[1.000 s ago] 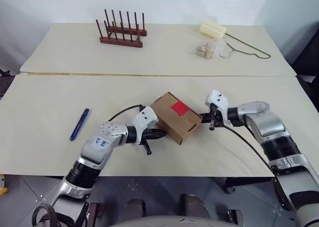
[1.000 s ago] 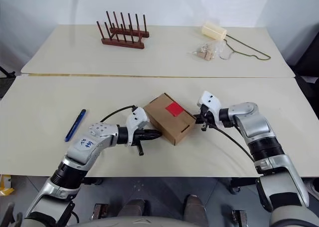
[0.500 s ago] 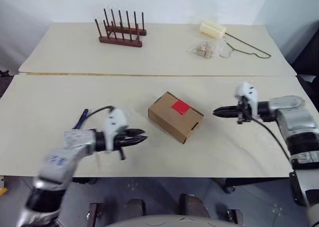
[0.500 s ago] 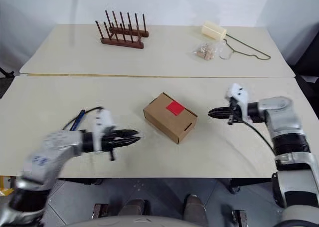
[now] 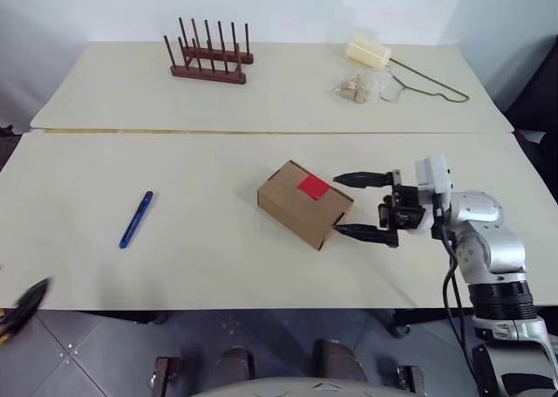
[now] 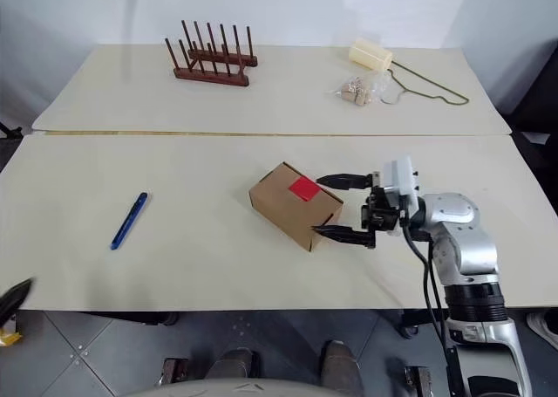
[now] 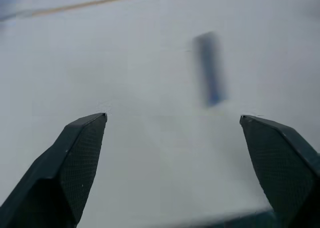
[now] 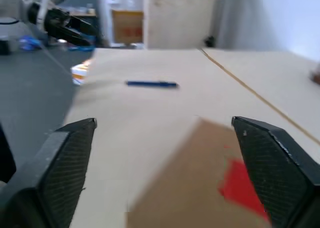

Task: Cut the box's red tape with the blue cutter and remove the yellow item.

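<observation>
The brown box's lid (image 5: 296, 207) will swing back from a long edge of the box's top when I cut and open it, since the red tape (image 5: 314, 186) sits there.
The brown box (image 5: 301, 207) lies near the middle of the front table, with the red tape (image 5: 315, 186) on its top. My right gripper (image 5: 345, 205) is open at the box's right end, one fingertip on each side of that end; I cannot tell if it touches. The blue cutter (image 5: 136, 218) lies alone to the left. My left gripper (image 5: 22, 303) is low at the front left, off the table's edge, and the left wrist view shows it open (image 7: 172, 118) and empty, with the cutter (image 7: 209, 67) beyond it. The yellow item shows at the lower left, near my left gripper.
On the far table stand a wooden peg rack (image 5: 207, 52), a cream cylinder block (image 5: 370, 51), a small clear bag (image 5: 357, 86) and a green wire hanger (image 5: 432, 81). A seam (image 5: 261, 133) divides the two tabletops.
Both grippers were shut against the box's ends and have opened. The left arm swung away to the front left, off the table. The right gripper drew back, then returned to the box's right end.
</observation>
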Robot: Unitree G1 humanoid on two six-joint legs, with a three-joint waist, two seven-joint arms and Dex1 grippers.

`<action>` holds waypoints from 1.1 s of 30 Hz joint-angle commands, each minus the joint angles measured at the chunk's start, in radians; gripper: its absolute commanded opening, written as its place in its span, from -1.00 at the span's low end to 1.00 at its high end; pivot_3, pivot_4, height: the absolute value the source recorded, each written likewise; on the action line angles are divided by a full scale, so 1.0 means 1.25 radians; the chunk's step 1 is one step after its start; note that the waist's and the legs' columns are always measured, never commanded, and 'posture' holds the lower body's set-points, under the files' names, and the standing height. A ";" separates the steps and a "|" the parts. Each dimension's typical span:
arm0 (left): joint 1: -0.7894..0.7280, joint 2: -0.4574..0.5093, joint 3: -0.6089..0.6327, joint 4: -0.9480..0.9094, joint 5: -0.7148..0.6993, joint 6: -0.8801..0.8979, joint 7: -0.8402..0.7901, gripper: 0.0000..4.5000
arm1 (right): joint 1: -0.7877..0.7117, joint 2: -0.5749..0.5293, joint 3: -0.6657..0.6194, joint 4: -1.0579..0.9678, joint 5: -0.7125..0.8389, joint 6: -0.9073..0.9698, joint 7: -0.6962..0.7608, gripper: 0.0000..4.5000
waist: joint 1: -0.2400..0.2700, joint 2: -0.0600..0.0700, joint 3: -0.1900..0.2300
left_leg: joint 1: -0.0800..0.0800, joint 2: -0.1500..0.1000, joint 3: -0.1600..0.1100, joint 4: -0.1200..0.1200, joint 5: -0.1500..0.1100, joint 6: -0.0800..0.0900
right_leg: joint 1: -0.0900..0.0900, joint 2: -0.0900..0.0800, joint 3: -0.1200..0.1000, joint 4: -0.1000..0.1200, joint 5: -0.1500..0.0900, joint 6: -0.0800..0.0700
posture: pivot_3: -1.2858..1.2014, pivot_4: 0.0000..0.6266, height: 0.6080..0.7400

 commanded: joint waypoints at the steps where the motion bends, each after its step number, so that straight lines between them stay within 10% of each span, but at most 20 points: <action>1: 0.034 -0.012 0.049 0.037 -0.004 -0.078 0.022 1.00 | -0.011 0.057 -0.007 -0.058 0.046 -0.012 -0.048 1.00 | 0.009 -0.001 0.000 | 0.000 0.000 0.000 0.000 0.000 0.000 | 0.000 0.000 0.000 0.000 0.000 0.000 | 0.03 -0.52 1.00; 18: -0.302 0.010 -0.429 -0.156 0.061 0.259 0.421 1.00 | 0.002 0.007 -0.012 -0.082 0.036 -0.003 -0.077 1.00 | 0.003 -0.002 -0.001 | 0.001 0.000 0.002 0.000 0.000 -0.001 | -0.002 0.001 0.001 0.005 0.000 -0.001 | 0.03 -0.52 1.00; 33: -0.351 0.058 -0.584 -0.057 0.078 0.361 0.376 1.00 | 0.053 0.000 -0.008 -0.152 0.040 0.020 -0.126 1.00 | 0.008 0.001 -0.003 | 0.003 0.000 0.003 0.000 0.000 -0.001 | -0.001 0.000 0.001 0.005 0.000 -0.002 | 0.03 -0.52 1.00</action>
